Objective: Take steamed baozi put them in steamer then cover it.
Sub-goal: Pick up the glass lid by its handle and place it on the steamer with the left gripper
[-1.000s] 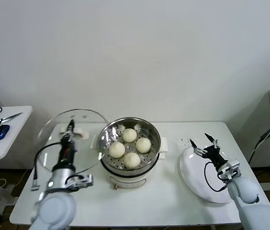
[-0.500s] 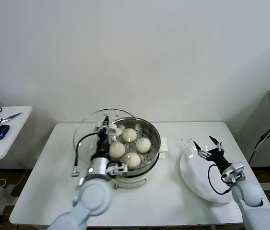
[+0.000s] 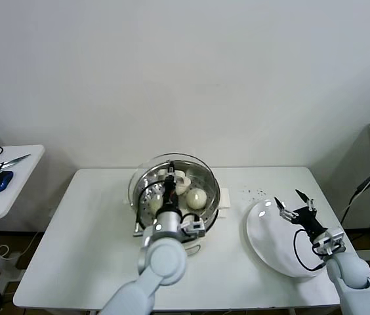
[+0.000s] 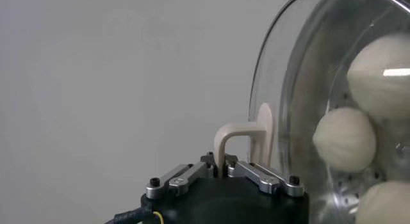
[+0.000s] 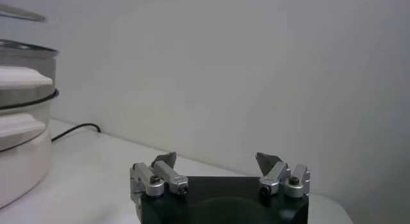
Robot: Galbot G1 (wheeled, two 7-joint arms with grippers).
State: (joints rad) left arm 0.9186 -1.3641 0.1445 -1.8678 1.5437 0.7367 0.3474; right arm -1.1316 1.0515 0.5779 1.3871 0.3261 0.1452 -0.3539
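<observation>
I should keep lowering the glass lid [image 5: 19,13] with my left gripper, as it hangs almost level above the steamer's rim [image 3: 218,190], until it rests on that rim, and then let go.
The steel steamer [image 3: 211,190] stands mid-table on its white base. The cream-white baozi [image 3: 196,197] lie on its perforated tray; in the left wrist view three [image 4: 346,139] show through the glass. My left gripper [image 3: 170,178] is shut on the cream handle [image 4: 237,137] of the round glass lid [image 3: 147,169], holding the lid right over the steamer. I cannot tell whether the lid rests on the rim. My right gripper [image 3: 294,205] is open and empty above the white plate [image 3: 273,243].
The steamer's side [image 5: 22,116] shows in the right wrist view with a black cable behind it. A side table [image 3: 1,190] at the far left holds scissors and a blue mouse [image 3: 0,180]. Small dark specks lie on the table beside the plate.
My left gripper has carried the glass lid from the table's left side rightward until it sits over the steamer. My right gripper has drifted slightly right over the plate.
</observation>
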